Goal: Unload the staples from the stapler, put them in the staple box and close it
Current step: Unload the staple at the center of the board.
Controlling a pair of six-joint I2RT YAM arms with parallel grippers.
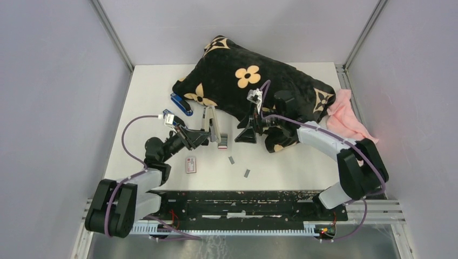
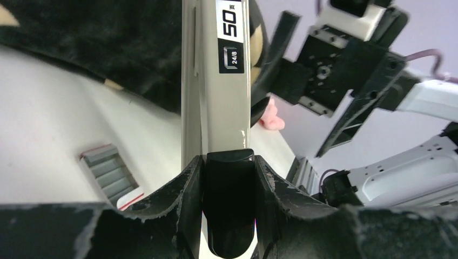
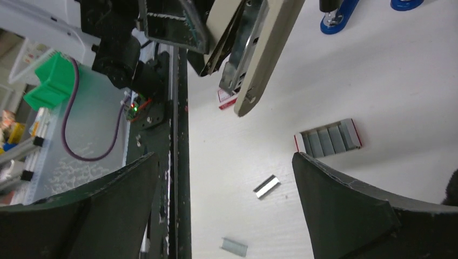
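Note:
My left gripper keeps hold of the stapler's black front end (image 2: 231, 202) until my right gripper closes on the cream length (image 2: 228, 110). That length stands free beside my right gripper's open fingers.
The stapler (image 1: 211, 123), with a cream top arm and a black front end, is held open above the table. It also shows in the left wrist view (image 2: 216, 81) and the right wrist view (image 3: 262, 51). My left gripper (image 1: 195, 137) (image 2: 228, 164) is shut on its black front end. My right gripper (image 1: 246, 132) (image 3: 224, 162) is open and empty just right of the stapler. Two loose strips of staples (image 1: 231, 159) (image 1: 247, 173) lie on the table below it, and they show between the open fingers in the right wrist view (image 3: 266, 186) (image 3: 234, 246).
An open tray of staple blocks (image 1: 223, 143) (image 3: 328, 137) (image 2: 110, 172) lies under the stapler. A small red-and-white box (image 1: 190, 164) sits near the front. A blue stapler (image 1: 182, 104) lies beside a black flowered pillow (image 1: 254, 81). A pink cloth (image 1: 343, 116) is at the right.

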